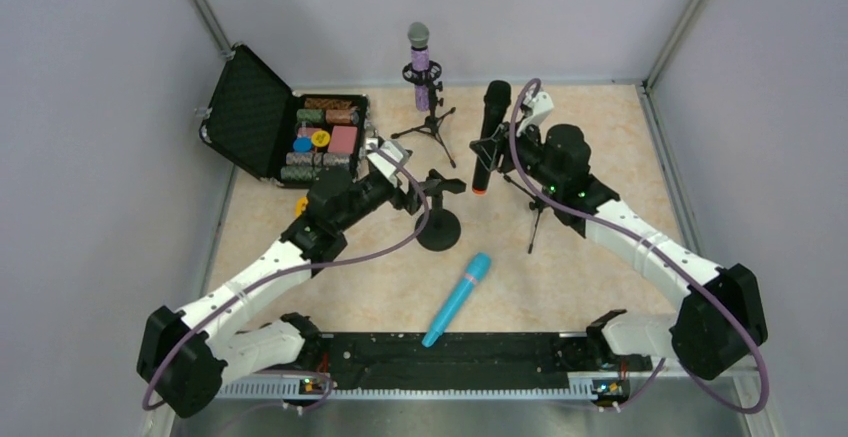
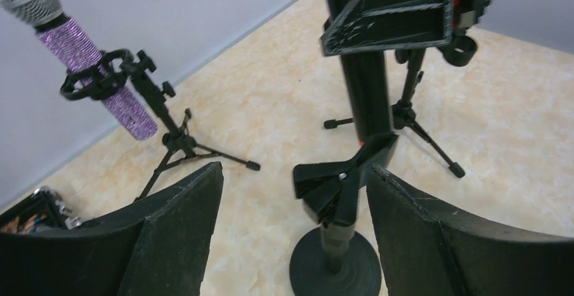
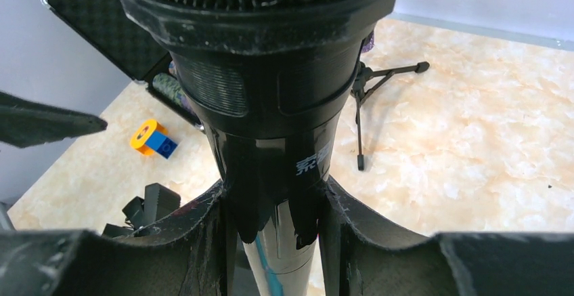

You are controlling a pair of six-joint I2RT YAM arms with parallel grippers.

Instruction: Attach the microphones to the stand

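The black microphone (image 1: 491, 117) leans toward the back beside the round-base stand's clip, so my right gripper should tip it upright while my left gripper steadies that clip (image 1: 453, 185).
The black microphone (image 1: 490, 132) hangs upright, orange end down, with my right gripper (image 1: 503, 149) shut round its body (image 3: 271, 72). It hovers beside a small empty tripod stand (image 1: 538, 215). The clip (image 2: 338, 181) of a round-base stand (image 1: 438, 229) sits by the wide-apart fingertips of my open left gripper (image 2: 294, 168), nearer the right finger; contact is unclear. The glittery purple microphone (image 1: 420, 62) stands clipped in another tripod stand (image 1: 430, 122) at the back. The light blue microphone (image 1: 458, 299) lies loose on the table near the front.
An open black case (image 1: 250, 107) holding poker chips sits at the back left. A small yellow-and-blue toy (image 1: 300, 204) lies beside my left arm. A black rail (image 1: 450, 352) runs along the near edge, and grey walls enclose the table.
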